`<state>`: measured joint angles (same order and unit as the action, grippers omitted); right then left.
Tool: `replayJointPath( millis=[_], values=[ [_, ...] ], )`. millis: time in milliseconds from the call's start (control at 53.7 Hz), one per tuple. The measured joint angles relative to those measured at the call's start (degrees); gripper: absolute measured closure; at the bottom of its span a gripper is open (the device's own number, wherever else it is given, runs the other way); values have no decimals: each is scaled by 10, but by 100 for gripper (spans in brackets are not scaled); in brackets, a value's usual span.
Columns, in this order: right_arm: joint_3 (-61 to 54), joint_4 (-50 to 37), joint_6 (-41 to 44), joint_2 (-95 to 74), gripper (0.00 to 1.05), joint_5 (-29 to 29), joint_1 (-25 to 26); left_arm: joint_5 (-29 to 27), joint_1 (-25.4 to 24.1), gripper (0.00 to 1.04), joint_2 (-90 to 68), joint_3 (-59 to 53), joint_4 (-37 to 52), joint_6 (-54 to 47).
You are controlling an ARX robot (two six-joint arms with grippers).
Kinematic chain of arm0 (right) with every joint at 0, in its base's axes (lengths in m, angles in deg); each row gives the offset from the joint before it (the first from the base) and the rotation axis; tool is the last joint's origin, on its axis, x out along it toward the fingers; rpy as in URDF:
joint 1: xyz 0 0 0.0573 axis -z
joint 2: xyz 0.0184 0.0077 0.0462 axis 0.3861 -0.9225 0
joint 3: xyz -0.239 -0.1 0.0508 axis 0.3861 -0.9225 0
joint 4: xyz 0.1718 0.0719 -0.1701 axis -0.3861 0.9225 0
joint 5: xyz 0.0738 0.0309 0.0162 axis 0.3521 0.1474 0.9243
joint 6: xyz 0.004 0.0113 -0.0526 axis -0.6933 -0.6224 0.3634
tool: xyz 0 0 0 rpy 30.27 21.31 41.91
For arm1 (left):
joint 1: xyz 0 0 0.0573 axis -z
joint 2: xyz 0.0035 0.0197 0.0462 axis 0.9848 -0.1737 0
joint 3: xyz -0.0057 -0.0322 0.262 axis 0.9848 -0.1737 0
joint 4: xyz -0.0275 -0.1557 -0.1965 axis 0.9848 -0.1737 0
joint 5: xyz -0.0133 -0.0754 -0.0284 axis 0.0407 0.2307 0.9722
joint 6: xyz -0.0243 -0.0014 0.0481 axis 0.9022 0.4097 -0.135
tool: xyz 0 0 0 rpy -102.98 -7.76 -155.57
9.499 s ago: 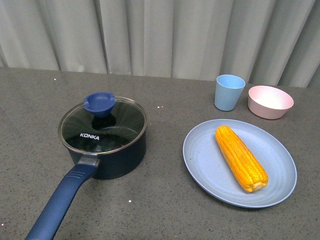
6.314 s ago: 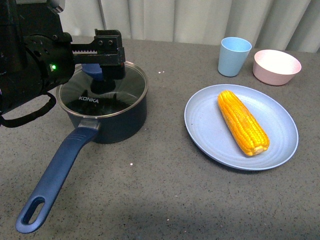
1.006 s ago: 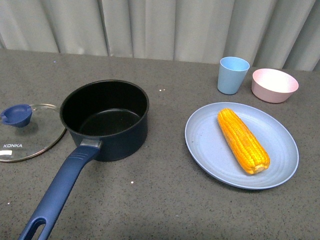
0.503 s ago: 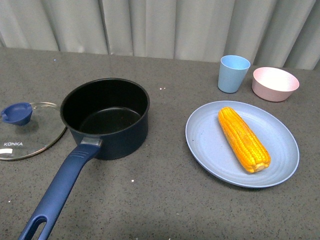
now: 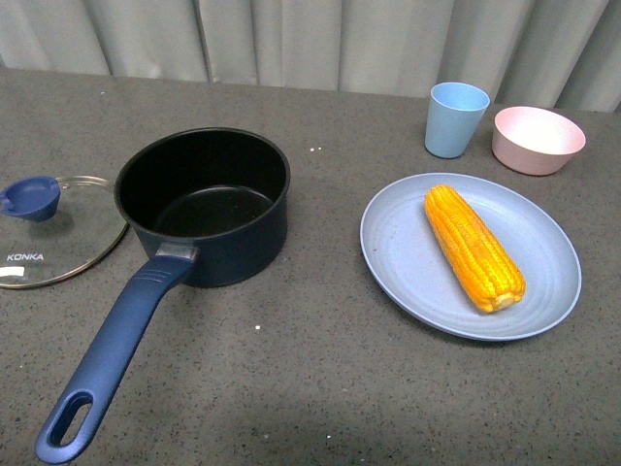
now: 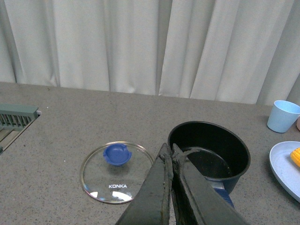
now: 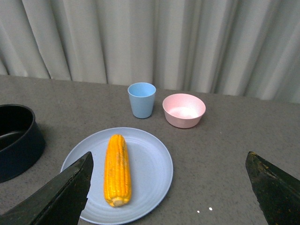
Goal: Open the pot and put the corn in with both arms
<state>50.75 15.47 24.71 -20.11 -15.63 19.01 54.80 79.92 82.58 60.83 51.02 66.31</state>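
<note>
My gripper will lower the yellow-orange corn (image 7: 117, 170) in, and the corn should lie fully below the pot's rim, because the pot's opening (image 6: 209, 150) is wide and the pot's sides are deep.
The dark navy pot (image 5: 209, 209) stands uncovered on the grey table, its black inside bare and its long blue handle (image 5: 112, 354) pointing toward the near edge. Its glass lid (image 5: 50, 243) with a blue knob lies flat to the pot's left. The yellow-orange corn (image 5: 473, 248) lies on a blue plate (image 5: 408, 262) at the right. Neither arm shows in the front view. My left gripper (image 6: 169, 151) is shut and empty, held back on the near side of the lid (image 6: 117, 172) and the pot (image 6: 210, 151). My right gripper (image 7: 168, 161) is wide open, back from the corn (image 7: 117, 168).
A light blue cup (image 5: 456, 118) and a pink bowl (image 5: 538, 139) stand behind the plate near the grey curtain. In the left wrist view a grey slotted rack (image 6: 14, 117) sits at the table's far left edge.
Since 6.3 s ago the left arm has taken the lid off the pot, laid it to the pot's left and left the front view. Over the last second the camera view shifted slightly and my right gripper was moving, still out of the front view.
</note>
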Motion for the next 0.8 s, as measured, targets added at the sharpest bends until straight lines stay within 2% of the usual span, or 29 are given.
replayJointPath(
  millis=[75,149,224,317,466,577,801],
  values=[
    [36,-56,0,-106,9,-5,-10,0,0,95,0,0,0,0],
    [84,-89,-3,-224,9,-5,-18,0,0,83,0,0,0,0],
    [143,-89,-8,-366,9,-6,-28,0,0,67,0,0,0,0],
    [195,-78,-10,-474,9,-6,-40,0,0,50,0,0,0,0],
    [263,-50,-18,-579,9,-12,-58,0,0,29,0,0,0,0],
    [333,5,-38,-669,9,-17,-70,0,0,5,0,0,0,0],
    [416,57,-42,-780,9,-33,-92,0,0,7,0,0,0,-1]
  ],
)
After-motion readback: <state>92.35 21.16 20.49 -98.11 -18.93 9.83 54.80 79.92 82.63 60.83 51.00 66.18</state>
